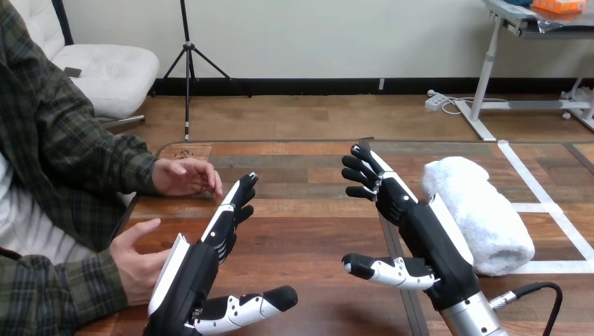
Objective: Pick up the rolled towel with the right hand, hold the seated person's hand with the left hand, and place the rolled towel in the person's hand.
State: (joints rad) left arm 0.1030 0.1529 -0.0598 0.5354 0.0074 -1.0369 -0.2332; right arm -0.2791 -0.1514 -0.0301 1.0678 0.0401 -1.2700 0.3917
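Note:
The white rolled towel (479, 215) will hold its bundle shape instead of coming unrolled when I lift it, because the rounded sides (501, 222) look snugly wound.
A white rolled towel (478, 213) lies on the wooden table (308, 231) at the right. My right hand (420, 234) hovers just left of it, fingers straight and thumb spread, holding nothing. My left hand (199, 269) is open at the lower left, its fingers pointing forward and its thumb out to the right. The person's nearer hand (136, 259) rests on the table right beside my left hand's back; I cannot tell whether they touch. The person's farther hand (185, 176) sits palm down just left of my left fingertips.
White tape lines (553, 210) mark the table's right part around the towel. A seam (392, 245) runs down the table under my right hand. The table's left edge lies by the person's sleeves.

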